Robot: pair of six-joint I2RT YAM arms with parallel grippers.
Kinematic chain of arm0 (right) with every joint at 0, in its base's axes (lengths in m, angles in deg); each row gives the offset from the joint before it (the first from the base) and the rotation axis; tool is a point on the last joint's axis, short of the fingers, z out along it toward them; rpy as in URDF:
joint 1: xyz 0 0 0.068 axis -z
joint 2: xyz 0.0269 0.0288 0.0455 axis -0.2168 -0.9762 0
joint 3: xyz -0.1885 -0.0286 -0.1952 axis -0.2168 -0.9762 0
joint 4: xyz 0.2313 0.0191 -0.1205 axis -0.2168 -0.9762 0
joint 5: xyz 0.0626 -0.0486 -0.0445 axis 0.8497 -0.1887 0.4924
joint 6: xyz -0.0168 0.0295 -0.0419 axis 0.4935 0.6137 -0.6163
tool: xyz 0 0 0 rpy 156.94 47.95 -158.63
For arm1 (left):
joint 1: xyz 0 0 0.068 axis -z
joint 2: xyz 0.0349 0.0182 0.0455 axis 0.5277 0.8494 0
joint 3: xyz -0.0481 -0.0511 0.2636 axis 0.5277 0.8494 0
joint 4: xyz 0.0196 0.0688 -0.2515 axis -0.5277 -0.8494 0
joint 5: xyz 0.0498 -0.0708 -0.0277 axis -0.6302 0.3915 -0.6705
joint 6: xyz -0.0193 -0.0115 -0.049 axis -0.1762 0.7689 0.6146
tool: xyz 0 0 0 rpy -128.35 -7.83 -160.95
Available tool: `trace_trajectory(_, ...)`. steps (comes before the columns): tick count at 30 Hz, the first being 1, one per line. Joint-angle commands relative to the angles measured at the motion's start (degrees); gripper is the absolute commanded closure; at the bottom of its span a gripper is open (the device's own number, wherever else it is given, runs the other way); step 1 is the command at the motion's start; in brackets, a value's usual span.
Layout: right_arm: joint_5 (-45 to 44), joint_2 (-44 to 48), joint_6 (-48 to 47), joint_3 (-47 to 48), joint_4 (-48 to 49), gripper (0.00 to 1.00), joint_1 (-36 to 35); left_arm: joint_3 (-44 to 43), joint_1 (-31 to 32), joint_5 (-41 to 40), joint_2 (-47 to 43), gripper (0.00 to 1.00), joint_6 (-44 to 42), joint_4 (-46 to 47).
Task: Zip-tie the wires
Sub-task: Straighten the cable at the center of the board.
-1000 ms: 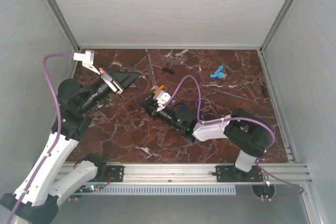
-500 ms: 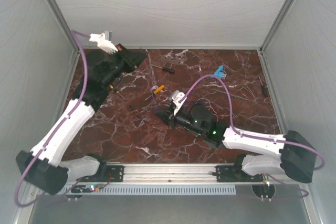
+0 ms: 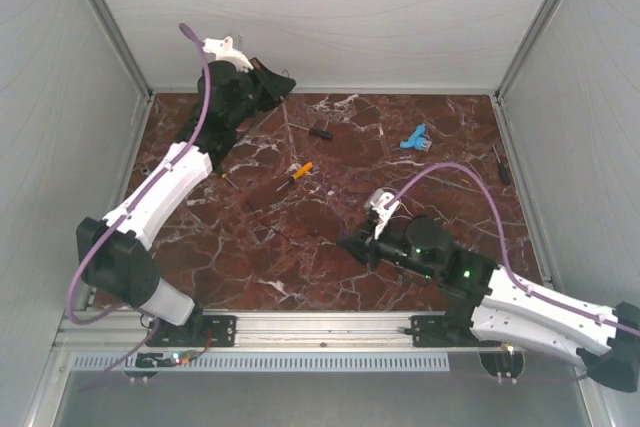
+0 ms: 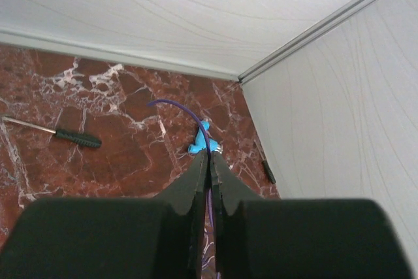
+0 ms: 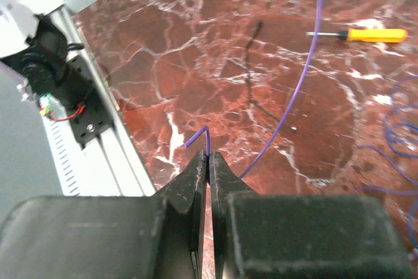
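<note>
My right gripper needs to go on carrying the bent end of the purple wire until it reaches the loops point(image 5: 400, 121), and then let go. Open marble point(image 5: 326, 155) runs from my fingers to those loops.
The wires are very thin and purple. One strand point(image 5: 297, 96) runs from my right gripper point(image 5: 209, 155) up across the marble, and its bent end pokes out past the shut fingertips. More faint loops point(image 5: 400, 122) lie at that view's right edge. My left gripper point(image 4: 210, 155) is shut on another stretch of purple wire point(image 4: 179, 104), which arcs out beyond its tips. In the top view the left gripper point(image 3: 283, 80) hangs raised at the back left. The right gripper point(image 3: 347, 244) is low over the table's middle. The thin wire hardly shows there.
An orange-handled screwdriver point(image 3: 300, 170) and a black-handled one point(image 3: 318, 131) lie mid-table. A blue plastic piece point(image 3: 415, 137) lies at the back right and another dark screwdriver point(image 3: 503, 169) by the right wall. A thin black strip point(image 5: 251, 63) rests on the marble. The aluminium rail point(image 3: 320, 327) lines the near edge.
The left arm swung up and back towards the rear wall, both grippers staying shut. The right arm drew its gripper right and nearer, so the two grippers are now much farther apart.
</note>
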Motion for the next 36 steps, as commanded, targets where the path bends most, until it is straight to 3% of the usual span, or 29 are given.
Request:
trace_trajectory(1,-13.76,5.18,2.25,3.29,-11.27,1.0,-0.12,-2.6,1.08,1.95,3.16,1.0,1.12,4.77)
trace_trajectory(15,-36.48,14.57,15.94,2.96,-26.87,1.0,0.15,-3.64,7.86,3.47,14.05,1.0,0.76,9.17)
trace_trajectory(24,-42.85,18.29,31.3,-4.2,-33.0,1.0,0.44,-8.61,13.67,10.38,26.53,1.0,-2.32,13.21)
trace_trajectory(36,-46.18,15.17,40.75,-7.76,-36.23,1.0,6.5,-13.01,16.09,15.91,35.94,1.0,-1.03,18.08)
